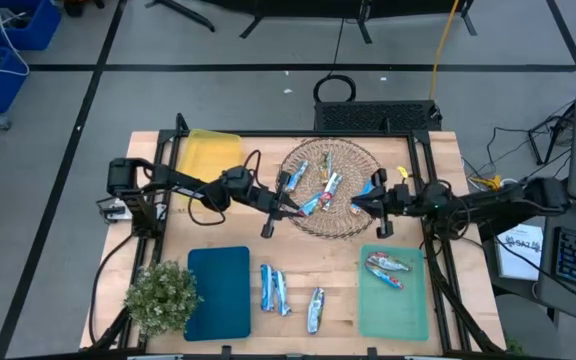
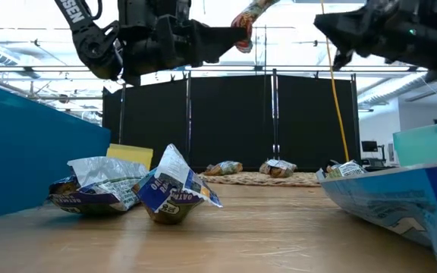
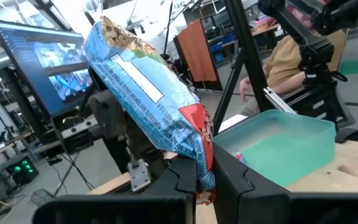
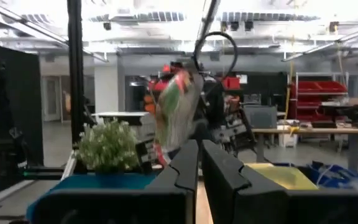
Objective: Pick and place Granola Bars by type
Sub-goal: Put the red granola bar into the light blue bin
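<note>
The blue bar in my left gripper is past the closed fingers of my right gripper, so next my right gripper opens and goes in around the bar's loose end.
My left gripper hangs over the round woven mat, shut on a blue granola bar that also shows high in the low view. Several more bars lie on the mat. Two bars lie in the green tray. Three others lie on the bare wood between the trays. My right gripper hovers at the mat's right side, fingers shut and holding nothing, facing the left gripper. My left gripper pinches the blue bar between its two fingers at the bar's red end. The fingers come about level from the table's left. The rest of the bar sticks out past the fingertips, tilted upward, lifted clear above the mat.
A teal tray lies at the near left and a yellow tray at the far left. A small potted plant stands at the near left corner. Bare wood shows between the teal and green trays around the loose bars.
</note>
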